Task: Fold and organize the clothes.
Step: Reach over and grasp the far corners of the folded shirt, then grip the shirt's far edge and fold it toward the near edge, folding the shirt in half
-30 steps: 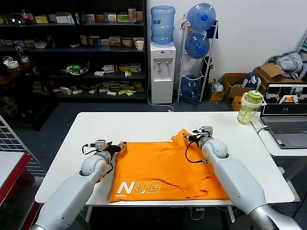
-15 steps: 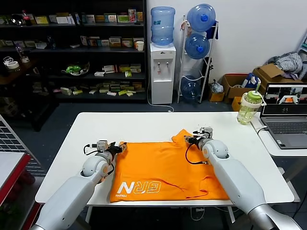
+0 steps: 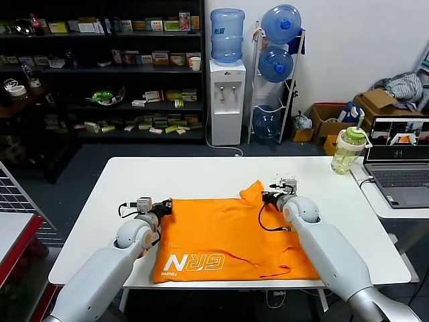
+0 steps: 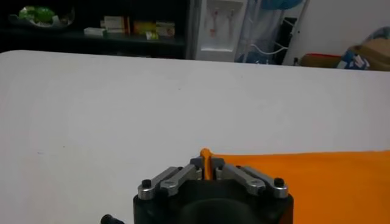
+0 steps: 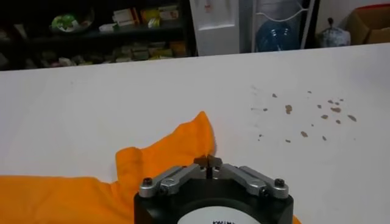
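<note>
My right gripper keeps moving toward the T-shirt's near edge (image 3: 234,278) while both grippers pinch the orange T-shirt's far edge (image 3: 208,200), and lets go once the fold lies flat.
The clothes are one bright orange T-shirt (image 3: 228,235) lying flat on the white table (image 3: 201,174), with white lettering (image 3: 194,263) near its front left corner. My left gripper (image 3: 164,206) is at the shirt's far left corner. In the left wrist view this gripper (image 4: 206,163) is shut, with a fold of the orange fabric (image 4: 304,182) pinched between its tips. My right gripper (image 3: 267,196) is at the far right edge, beside a raised sleeve. In the right wrist view it (image 5: 208,162) is shut, tips pressed together at the edge of the orange cloth (image 5: 170,146).
A green bottle (image 3: 348,151) stands at the table's far right corner, and an open laptop (image 3: 402,161) sits on the side desk to the right. Brown specks (image 5: 304,112) mark the tabletop beyond the right gripper. A black cable (image 3: 271,218) from the right wrist loops over the shirt.
Both grippers have closed at the shirt's far corners. The left one has edged slightly toward me, and the shirt's far left corner has been pinched into a fold.
</note>
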